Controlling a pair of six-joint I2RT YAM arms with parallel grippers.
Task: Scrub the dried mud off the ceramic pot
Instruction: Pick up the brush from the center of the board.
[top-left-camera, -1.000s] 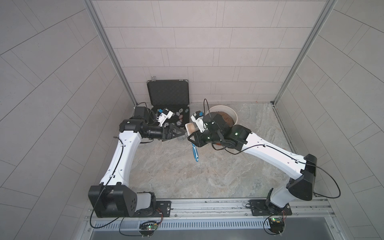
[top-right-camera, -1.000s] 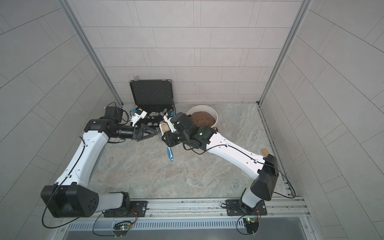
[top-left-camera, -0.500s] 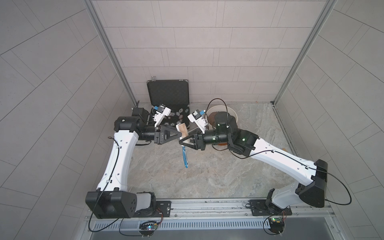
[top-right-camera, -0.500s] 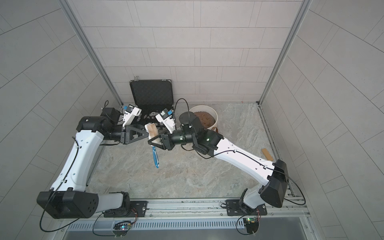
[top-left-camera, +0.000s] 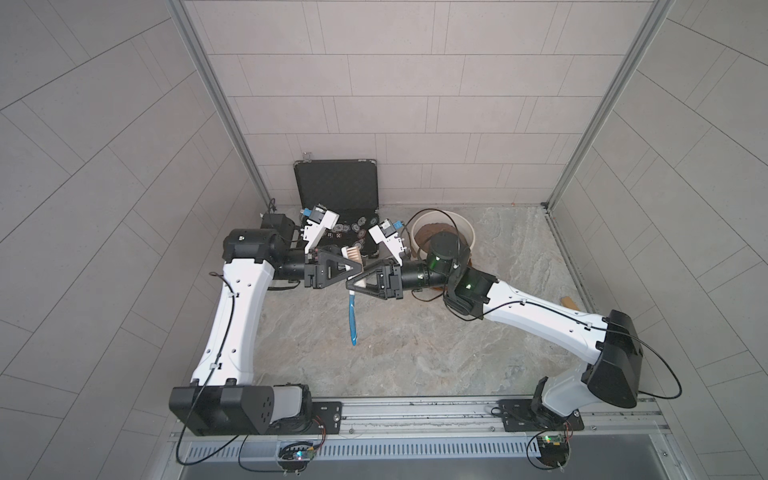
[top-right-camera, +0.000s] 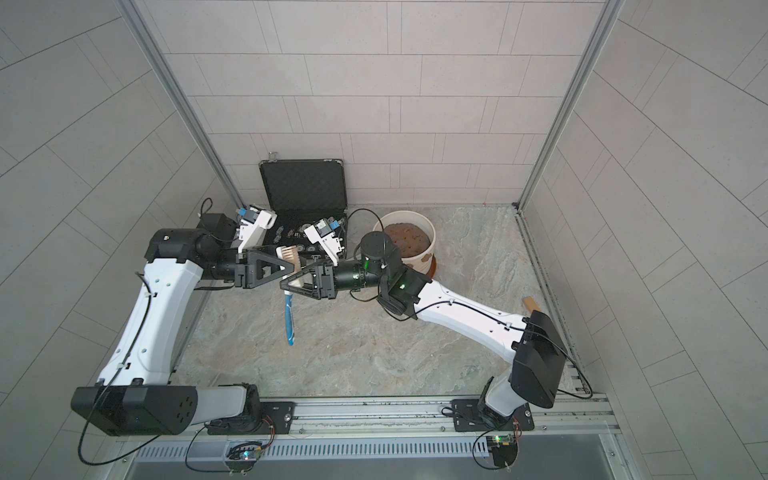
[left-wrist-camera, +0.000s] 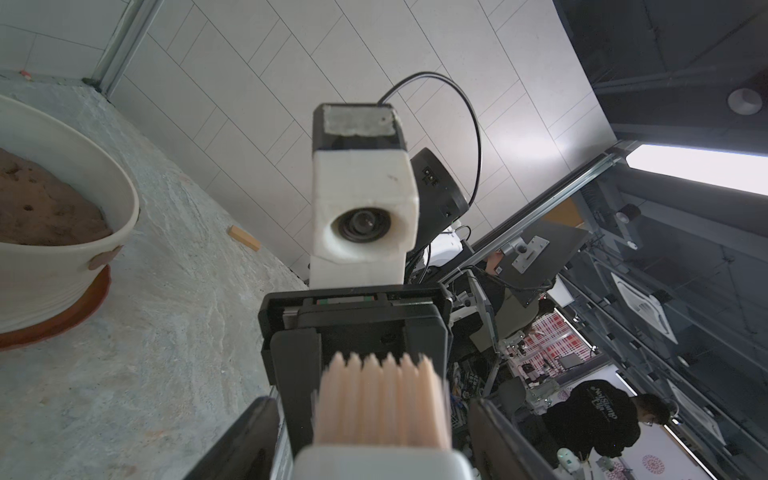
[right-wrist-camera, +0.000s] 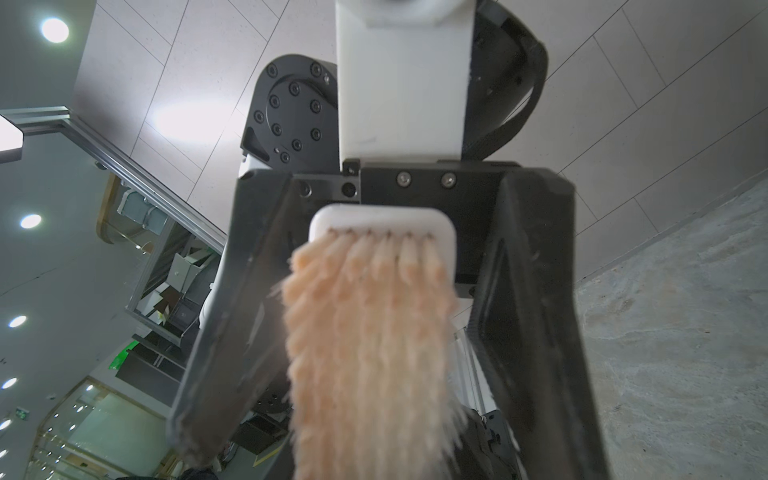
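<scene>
The robot's two grippers are both at the brush's white head, so the left gripper should hold the brush's head while the right gripper takes the blue handle before it scrubs.
A brush with a blue handle, white head and peach bristles hangs handle-down above the floor. My right gripper is shut on its neck. My left gripper faces it and is open, one finger on each side of the brush head with gaps. The ceramic pot stands behind the right arm. A dried mud patch shows low on its wall.
Soil fills the pot, which stands on a reddish-brown saucer. An open black case leans at the back wall behind the grippers. A small wooden block lies by the right wall.
The right arm carried the brush leftward, away from the pot, to meet the left gripper. The left gripper's fingers now reach around the brush head and have narrowed.
</scene>
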